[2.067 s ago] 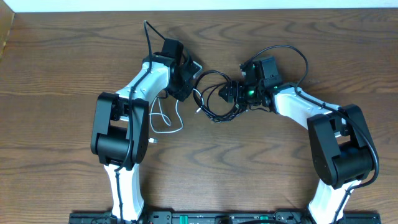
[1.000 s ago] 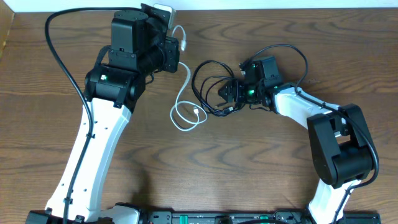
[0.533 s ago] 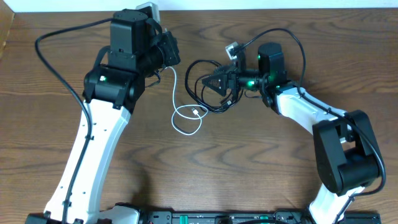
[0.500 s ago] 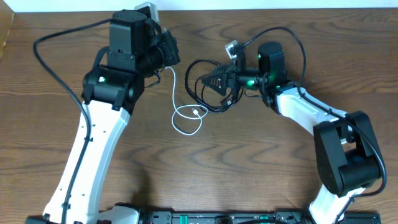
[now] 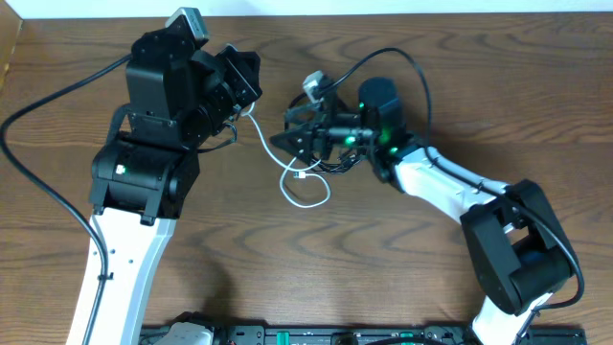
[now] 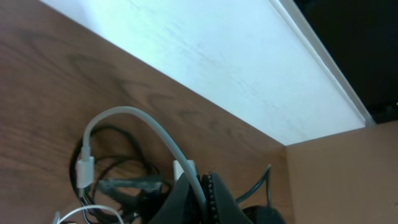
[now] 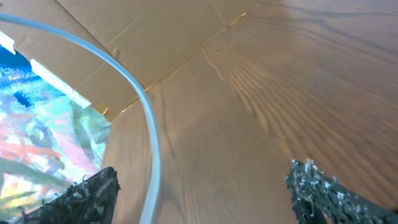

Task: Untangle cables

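The white cable (image 5: 253, 117) is clamped in my left gripper and runs through my open right gripper. My right gripper should close and my left gripper should open before pulling the cable clear.
The white cable (image 5: 271, 144) runs from my left gripper (image 5: 247, 102) down to a small loop (image 5: 308, 196) lying on the table. In the left wrist view the jaws are shut on the white cable (image 6: 149, 127), which arcs over to its plug (image 6: 85, 168). The black cable (image 5: 335, 163) lies bundled under my right gripper (image 5: 290, 134); it also shows as a black cable tangle (image 6: 124, 186) in the left wrist view. My right gripper (image 7: 202, 196) is open wide. The white cable (image 7: 151, 143) passes through the gap close to its left finger (image 7: 81, 199), unclamped.
Brown cardboard (image 5: 10, 48) stands at the table's far left edge, and a white wall (image 6: 217, 62) runs along the back. Thick black robot wires (image 5: 402, 59) arc above the right arm. A cardboard panel (image 6: 336, 174) stands at the back corner.
My left arm has risen with the white cable, dragging its table loop to the right. My right gripper has moved left, still over the black bundle, to straddle the white cable.
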You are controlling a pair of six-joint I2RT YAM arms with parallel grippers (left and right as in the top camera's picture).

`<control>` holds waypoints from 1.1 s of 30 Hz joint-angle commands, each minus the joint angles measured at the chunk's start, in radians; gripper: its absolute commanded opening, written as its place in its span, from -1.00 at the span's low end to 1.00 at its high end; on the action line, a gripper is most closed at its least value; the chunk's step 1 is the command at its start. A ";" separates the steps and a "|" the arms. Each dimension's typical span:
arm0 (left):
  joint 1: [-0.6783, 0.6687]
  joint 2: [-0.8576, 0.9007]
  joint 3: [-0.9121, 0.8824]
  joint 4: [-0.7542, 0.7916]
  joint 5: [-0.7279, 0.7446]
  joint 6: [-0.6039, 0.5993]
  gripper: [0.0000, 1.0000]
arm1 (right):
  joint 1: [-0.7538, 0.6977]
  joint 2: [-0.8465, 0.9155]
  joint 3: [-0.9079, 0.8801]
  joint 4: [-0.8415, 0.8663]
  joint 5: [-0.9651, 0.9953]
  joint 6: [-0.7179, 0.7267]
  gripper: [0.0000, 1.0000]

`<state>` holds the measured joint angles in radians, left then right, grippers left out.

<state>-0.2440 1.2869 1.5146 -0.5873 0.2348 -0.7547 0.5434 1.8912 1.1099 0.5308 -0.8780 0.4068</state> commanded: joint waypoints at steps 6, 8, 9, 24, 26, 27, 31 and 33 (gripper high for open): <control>0.000 0.004 0.011 0.003 0.065 -0.079 -0.85 | 0.079 -0.011 0.003 0.003 0.147 0.026 0.50; 0.000 0.004 0.011 0.005 0.071 -0.078 -0.85 | 0.092 -0.011 0.003 -0.010 0.174 0.026 0.17; 0.000 0.004 0.011 0.005 0.071 -0.078 -0.85 | 0.095 -0.011 0.003 -0.021 0.189 0.026 0.03; 0.000 0.015 0.006 -0.061 -0.182 0.047 -0.07 | -0.003 -0.121 0.003 -0.236 0.336 0.101 -0.97; 0.000 0.020 0.006 -0.080 -0.244 0.063 0.38 | -0.039 -0.176 0.004 -0.286 0.366 0.101 -0.97; 0.000 0.024 0.006 -0.092 -0.270 0.064 0.53 | -0.061 -0.204 0.004 -0.307 0.375 0.101 -0.97; 0.000 0.035 0.005 -0.123 -0.315 0.075 0.79 | -0.169 -0.328 0.011 -0.386 0.375 0.104 -0.98; 0.000 0.043 0.005 -0.132 -0.315 0.090 0.79 | -0.230 -0.386 0.024 -0.428 0.375 0.121 -0.98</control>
<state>-0.2440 1.3163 1.5146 -0.7105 -0.0135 -0.7052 0.3920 1.5944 1.1099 0.1368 -0.5289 0.5056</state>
